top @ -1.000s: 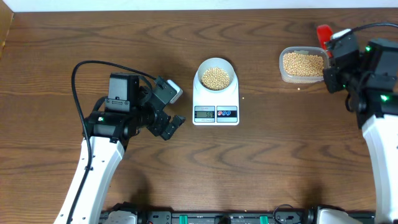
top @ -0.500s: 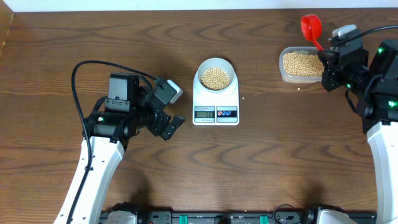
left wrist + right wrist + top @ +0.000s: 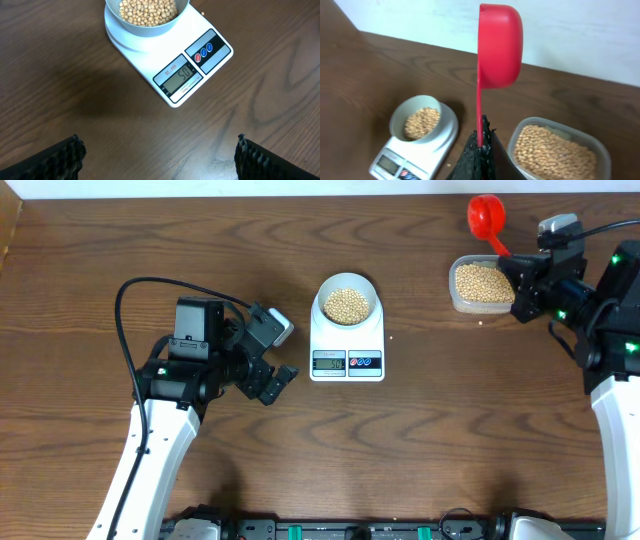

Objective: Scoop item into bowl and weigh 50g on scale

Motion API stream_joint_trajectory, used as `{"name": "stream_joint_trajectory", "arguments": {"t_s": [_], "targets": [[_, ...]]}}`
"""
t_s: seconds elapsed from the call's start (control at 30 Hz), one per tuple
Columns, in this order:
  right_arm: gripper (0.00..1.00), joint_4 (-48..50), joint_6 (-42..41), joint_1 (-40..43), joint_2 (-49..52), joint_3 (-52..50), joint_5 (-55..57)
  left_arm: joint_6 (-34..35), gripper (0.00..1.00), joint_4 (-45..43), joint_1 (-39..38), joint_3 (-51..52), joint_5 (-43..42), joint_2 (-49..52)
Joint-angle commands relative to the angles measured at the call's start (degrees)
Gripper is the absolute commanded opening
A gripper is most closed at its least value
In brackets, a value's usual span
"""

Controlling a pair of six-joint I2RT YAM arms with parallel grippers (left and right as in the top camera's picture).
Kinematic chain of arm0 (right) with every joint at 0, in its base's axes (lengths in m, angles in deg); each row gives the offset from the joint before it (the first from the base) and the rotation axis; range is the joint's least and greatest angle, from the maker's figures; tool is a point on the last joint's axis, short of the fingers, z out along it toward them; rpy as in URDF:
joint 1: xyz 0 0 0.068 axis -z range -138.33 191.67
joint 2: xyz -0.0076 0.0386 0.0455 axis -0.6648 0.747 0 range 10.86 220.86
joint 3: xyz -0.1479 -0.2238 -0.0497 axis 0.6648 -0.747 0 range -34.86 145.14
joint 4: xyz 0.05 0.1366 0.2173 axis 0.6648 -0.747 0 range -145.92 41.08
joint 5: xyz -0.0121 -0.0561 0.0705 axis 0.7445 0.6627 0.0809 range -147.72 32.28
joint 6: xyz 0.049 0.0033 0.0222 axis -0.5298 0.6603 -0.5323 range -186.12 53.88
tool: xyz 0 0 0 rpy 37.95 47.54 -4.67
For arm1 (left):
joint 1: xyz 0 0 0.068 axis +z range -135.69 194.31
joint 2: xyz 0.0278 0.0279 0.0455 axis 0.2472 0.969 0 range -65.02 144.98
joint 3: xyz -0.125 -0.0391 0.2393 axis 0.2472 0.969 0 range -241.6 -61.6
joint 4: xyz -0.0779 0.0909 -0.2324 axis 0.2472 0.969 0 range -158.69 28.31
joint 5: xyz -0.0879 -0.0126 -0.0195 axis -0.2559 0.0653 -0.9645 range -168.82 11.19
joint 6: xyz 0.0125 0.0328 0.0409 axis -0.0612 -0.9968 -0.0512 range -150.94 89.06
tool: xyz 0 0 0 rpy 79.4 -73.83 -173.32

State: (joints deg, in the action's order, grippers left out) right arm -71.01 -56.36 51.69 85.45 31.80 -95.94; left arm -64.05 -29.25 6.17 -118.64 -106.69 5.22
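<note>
The scale (image 3: 330,364) under the bowl shows 50, so my right gripper keeps bringing the red scoop to the clear wood (image 3: 480,380) before the tub and will release it there.
Tan beans (image 3: 348,304) fill the pale blue bowl (image 3: 322,301), which stands on the white scale (image 3: 347,340) at the table's middle. In the left wrist view the bowl (image 3: 150,30) sits on the scale (image 3: 145,60), whose display reads 50. My left gripper (image 3: 279,380) is open and empty, left of the scale, with its fingers wide apart (image 3: 159,147). My right gripper (image 3: 514,262) is shut on the handle of a red scoop (image 3: 487,215), held over the far edge of the bean tub. The scoop (image 3: 499,45) stands upright above my right gripper (image 3: 481,137); its bowl faces sideways.
A clear plastic tub (image 3: 452,285) full of beans stands at the back right, right of the scale; it also shows in the right wrist view (image 3: 517,136). A single stray bean (image 3: 391,336) lies right of the scale. A light wall runs behind the table.
My right gripper has swung the red scoop left and toward the table's back edge, turning over the tub. The left arm, bowl and scale have not moved.
</note>
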Motion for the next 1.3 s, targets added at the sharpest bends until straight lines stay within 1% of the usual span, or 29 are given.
{"name": "stream_joint_trajectory", "arguments": {"t_s": [0.0, 0.13, 0.23, 0.3, 0.47, 0.53, 0.7, 0.83, 0.97, 1.17, 1.27], "targets": [[0.01, -1.4, -5.2, 3.1, -3.3, 0.0, -6.9, -0.7, 0.98, 0.2, 0.1, -1.3, 0.5, -0.3], [0.01, -7.5, -5.5, 9.1, -7.7, 0.0, -14.5, -0.7, 0.98, 0.2, 0.1, -1.3, 0.5, -0.3], [0.01, -15.5, -5.4, 14.0, -10.8, 0.0, -16.1, -0.7, 0.98, 0.2, 0.1, -1.3, 0.5, -0.3], [0.01, -22.3, -3.8, 16.9, -12.3, 0.0, -16.2, -0.7, 0.98, 0.2, 0.1, -1.3, 0.5, -0.3], [0.01, -37.1, 3.5, 19.9, -13.0, -0.3, -16.1, -0.7, 0.98, 0.2, 0.1, -1.3, 0.5, -0.3], [0.01, -39.1, 4.3, 19.9, -13.0, -1.4, -16.1, -0.7, 0.98, 0.2, 0.1, -1.3, 0.5, -0.3], [0.01, -36.6, 2.8, 19.9, -13.0, -9.0, -16.4, -0.7, 0.98, 0.2, 0.1, -1.3, 0.5, -0.3], [0.01, -29.1, -5.4, 19.9, -13.0, -18.6, -16.4, -0.7, 0.98, 0.2, 0.1, -1.3, 0.5, -0.3], [0.01, -22.6, -9.9, 20.0, -13.0, -26.8, -16.2, -0.7, 0.98, 0.2, 0.1, -1.3, 0.5, -0.3], [0.01, -16.5, -10.8, 20.0, -13.0, -36.4, -14.9, -0.7, 0.98, 0.2, 0.1, -1.3, 0.5, -0.3], [0.01, -14.9, -13.8, 20.0, -13.0, -39.1, -11.8, -0.7, 0.98, 0.2, 0.1, -1.3, 0.5, -0.3]]}}
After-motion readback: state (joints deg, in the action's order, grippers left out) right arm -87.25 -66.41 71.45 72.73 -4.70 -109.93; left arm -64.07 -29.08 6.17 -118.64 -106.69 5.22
